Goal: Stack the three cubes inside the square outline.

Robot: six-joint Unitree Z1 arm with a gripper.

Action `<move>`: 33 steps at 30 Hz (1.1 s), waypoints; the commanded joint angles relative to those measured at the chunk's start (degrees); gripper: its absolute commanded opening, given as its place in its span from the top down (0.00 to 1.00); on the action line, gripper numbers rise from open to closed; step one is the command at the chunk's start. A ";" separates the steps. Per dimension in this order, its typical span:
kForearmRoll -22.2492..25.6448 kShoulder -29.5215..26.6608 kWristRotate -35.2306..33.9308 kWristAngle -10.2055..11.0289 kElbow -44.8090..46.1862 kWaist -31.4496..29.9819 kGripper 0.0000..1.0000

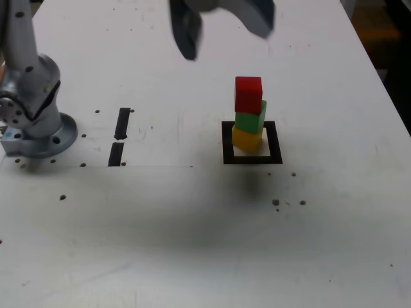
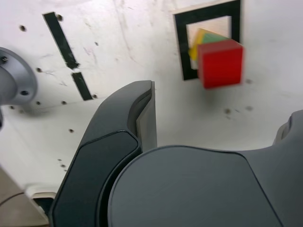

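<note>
The red cube (image 1: 248,95) rests crooked on the green cube (image 1: 251,114), so it will come off alone when the robot lifts it, and the rest will stay standing.
The three cubes stand in one tower inside the square outline (image 1: 252,158). The yellow cube (image 1: 246,139) is at the bottom, the green cube (image 1: 252,119) is on it, and the red cube (image 1: 248,94) is on top, each slightly turned against the other. My gripper (image 1: 225,25) hangs high above the table, in front of and to the exterior view's left of the tower. It is open, holds nothing and touches nothing. The wrist view looks down past the two spread fingers (image 2: 142,109) onto the red cube (image 2: 220,63), with slivers of green (image 2: 215,38) and yellow (image 2: 195,47) inside the outline (image 2: 180,42).
The arm's grey base (image 1: 38,122) is bolted at the exterior view's left. Two short black strips (image 1: 122,123) lie between the base and the outline. Small screw holes dot the white table (image 1: 192,244). Its edge runs along the exterior view's right.
</note>
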 commanded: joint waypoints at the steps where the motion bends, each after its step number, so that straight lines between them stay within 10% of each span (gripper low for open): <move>1: 0.32 3.03 1.16 -0.29 -1.13 0.62 0.02; 13: -0.08 12.64 3.75 -0.41 -3.94 2.00 0.13; 20: -1.47 15.01 3.56 1.13 -4.25 3.18 0.51; 33: -3.10 14.95 3.22 0.55 -3.82 3.45 0.85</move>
